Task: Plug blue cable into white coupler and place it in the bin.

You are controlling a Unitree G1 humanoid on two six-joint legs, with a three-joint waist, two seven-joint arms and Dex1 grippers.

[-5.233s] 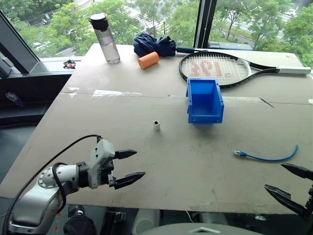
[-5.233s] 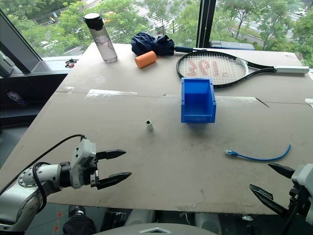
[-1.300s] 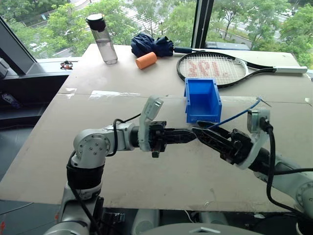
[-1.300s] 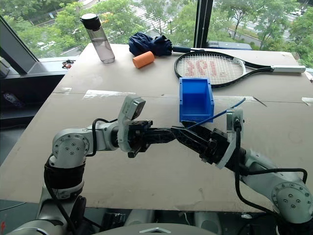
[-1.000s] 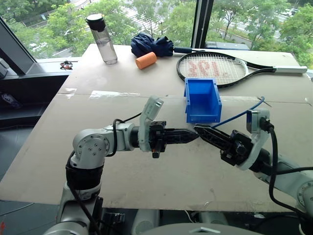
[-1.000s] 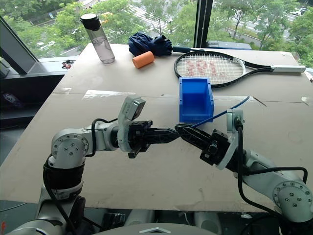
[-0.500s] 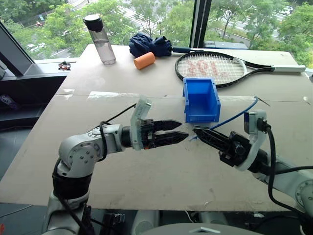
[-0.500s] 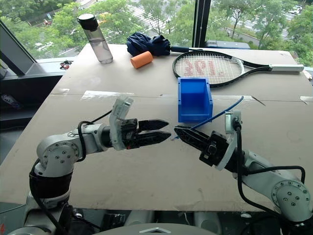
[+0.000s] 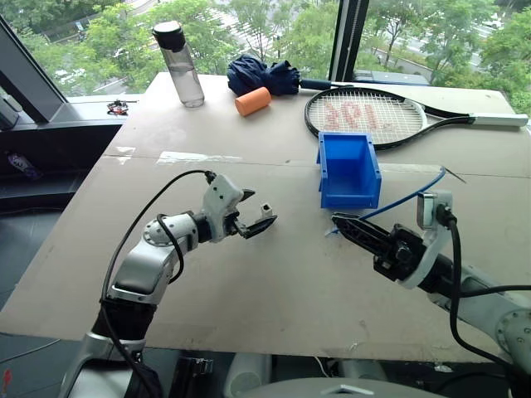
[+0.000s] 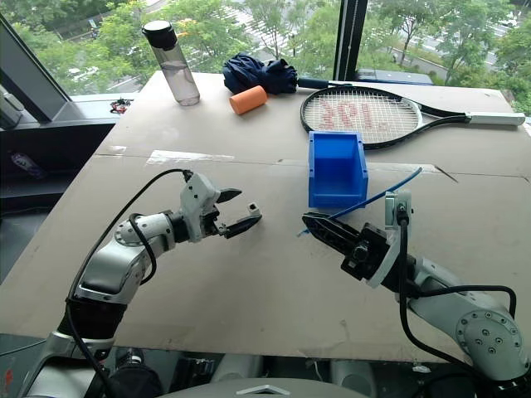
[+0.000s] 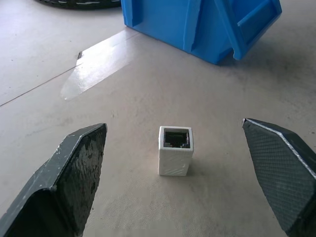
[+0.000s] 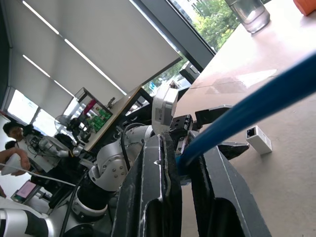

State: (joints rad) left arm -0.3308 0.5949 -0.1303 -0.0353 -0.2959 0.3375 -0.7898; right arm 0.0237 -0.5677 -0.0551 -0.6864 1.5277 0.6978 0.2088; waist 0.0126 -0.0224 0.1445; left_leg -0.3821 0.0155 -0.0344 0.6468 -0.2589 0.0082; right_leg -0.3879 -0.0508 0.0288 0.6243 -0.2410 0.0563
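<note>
The white coupler (image 9: 265,211), once it is plugged in, will hang from the blue cable when I carry the cable, because the dark socket has a stepped clip notch (image 11: 177,144).
The white coupler (image 11: 175,150) stands upright on the table with its dark socket facing up, also seen at coupler (image 9: 265,209). My left gripper (image 9: 255,213) hangs low over the table, open wide, its fingers (image 11: 69,182) on either side of the coupler and not touching it. Off to the right, my right gripper (image 9: 342,224) is shut on the blue cable (image 9: 398,197) near its plug end; the cable (image 12: 247,111) trails up and back past the wrist. The blue bin (image 9: 348,195) sits on the table behind both grippers.
A tennis racket (image 9: 365,116), a water bottle (image 9: 178,65), an orange foam cylinder (image 9: 251,101) and a dark blue umbrella (image 9: 261,75) lie at the table's far side. A person (image 12: 12,133) is in the room behind.
My left gripper was shut in mid-air by the right gripper's tip; it has opened and swung down and left to the coupler on the table. The right gripper stays still, holding the cable.
</note>
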